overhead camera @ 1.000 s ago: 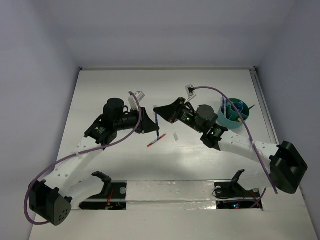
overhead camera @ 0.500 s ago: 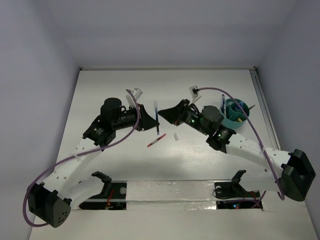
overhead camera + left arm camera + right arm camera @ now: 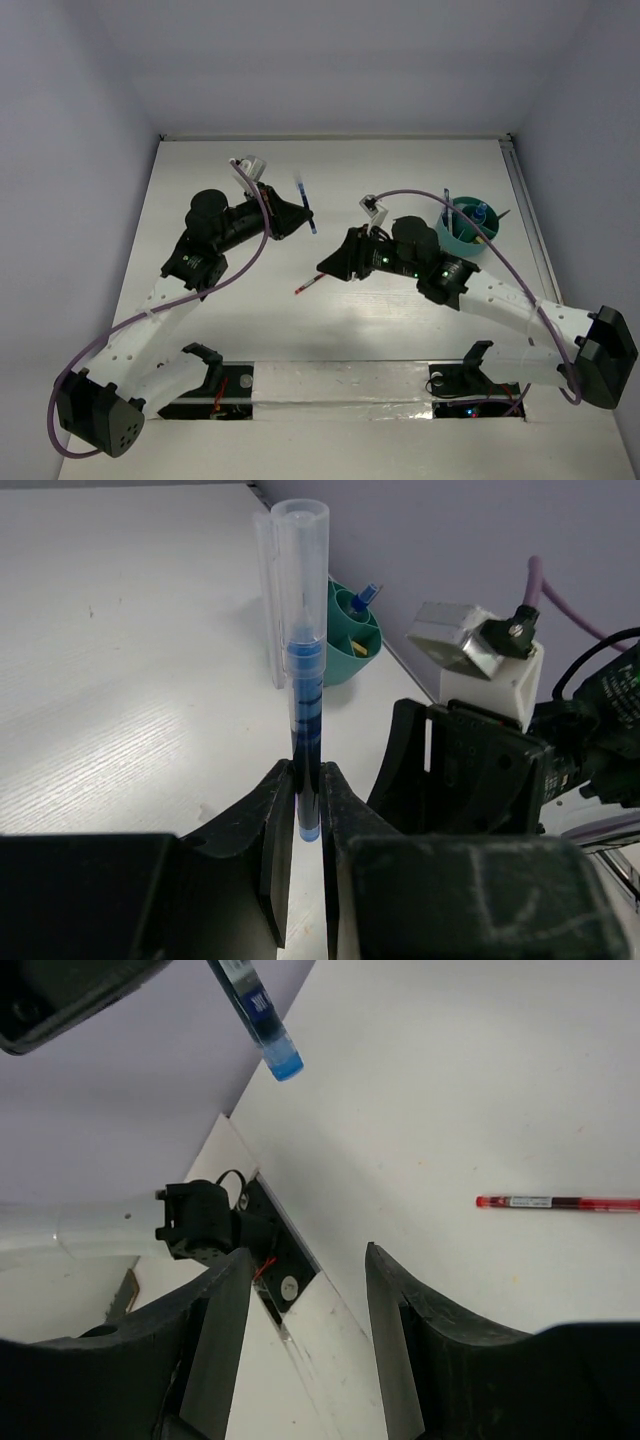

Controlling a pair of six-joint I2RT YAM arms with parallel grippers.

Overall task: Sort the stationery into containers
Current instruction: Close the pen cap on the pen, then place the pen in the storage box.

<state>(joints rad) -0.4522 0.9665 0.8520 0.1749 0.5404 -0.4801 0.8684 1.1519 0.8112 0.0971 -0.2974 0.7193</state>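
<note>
The robot's left gripper has the blue pen far from the teal tub (image 3: 465,228), so the robot's right gripper should grasp the pen below its clear cap (image 3: 306,675) before going to the tub.
My left gripper (image 3: 293,216) is shut on a blue pen (image 3: 306,207) with a clear cap and holds it above the table, left of the middle. In the left wrist view the pen (image 3: 305,670) rises from between the closed fingers (image 3: 278,810). My right gripper (image 3: 328,268) stands open with nothing in it, high above the table, well over a red pen (image 3: 311,285) that lies flat on it. The right wrist view shows that red pen (image 3: 556,1202) to the right of the open jaws (image 3: 307,1257). The teal tub (image 3: 462,238) stands at the right with pens in it.
The right arm's wrist and camera block (image 3: 480,660) sit close to the right of the held pen. A tape-covered strip with black brackets (image 3: 205,362) runs along the front edge. Walls close the table at the back and sides.
The right gripper has opened, let go of the blue pen and swung forward, still high above the red pen. The left gripper has carried the blue pen up and toward the back.
</note>
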